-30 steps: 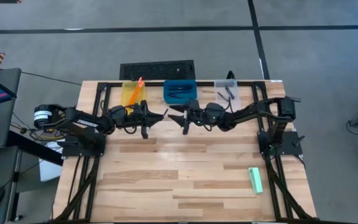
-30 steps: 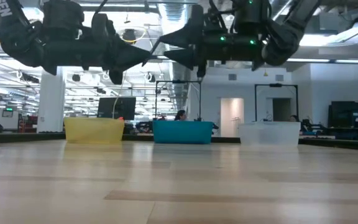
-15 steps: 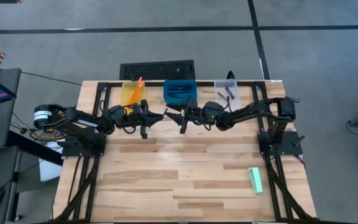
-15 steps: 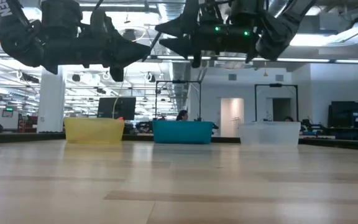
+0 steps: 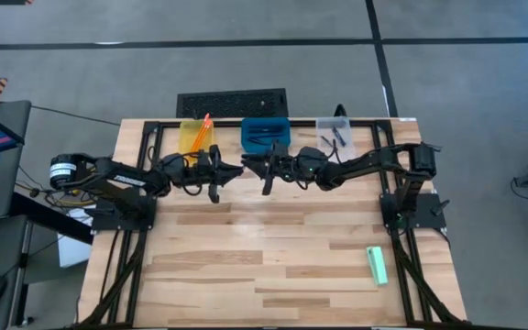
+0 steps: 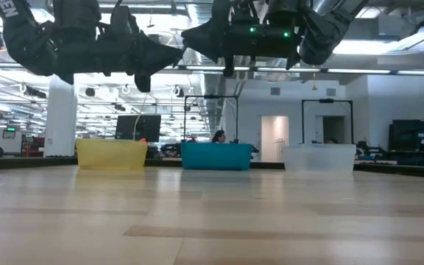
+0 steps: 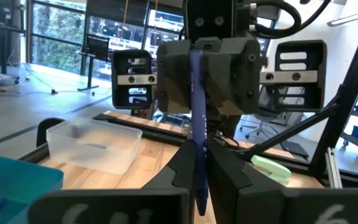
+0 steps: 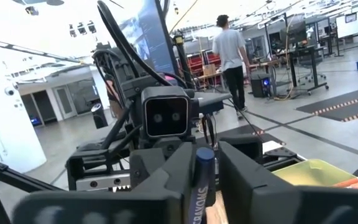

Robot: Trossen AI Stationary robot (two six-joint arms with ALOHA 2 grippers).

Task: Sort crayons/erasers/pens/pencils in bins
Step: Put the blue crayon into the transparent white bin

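I should open my left gripper, since both grippers pinch the blue crayon (image 7: pixel 199 118) and the clear bin (image 5: pixel 336 142) is nearer my right gripper, which will then carry it there.
A slim dark blue pen (image 7: pixel 196 124) hangs in mid-air between my two grippers, which meet fingertip to fingertip above the far middle of the table. My left gripper (image 5: pixel 236 170) is shut on it and my right gripper (image 5: pixel 249 164) is shut on it too. Along the far edge stand the yellow bin (image 5: pixel 196 137) with orange pencils (image 5: pixel 203 129), the blue bin (image 5: pixel 265 134) and the clear bin (image 5: pixel 334 134), each with dark sticks inside. The mint-green stapler (image 5: pixel 377 265) lies flat on the table near the right front. My left gripper pinches the pen's lower part (image 7: pixel 199 186) between its two fingers, coming level from the table's left side. The pen is lifted clear of the table. My right gripper has the pen's dark end (image 8: pixel 204 163) between its two fingers, coming level from the table's right side.
The bins sit in a row at the far edge behind the grippers. The wooden tabletop (image 5: pixel 264 257) spreads out below them. A black frame rail (image 5: pixel 401 266) runs beside the stapler. A person (image 8: pixel 232 56) walks in the room beyond.
My right gripper has risen a little, moved toward the left gripper, and shut from wide open onto the pen. My left gripper has kept still, shut on the pen.
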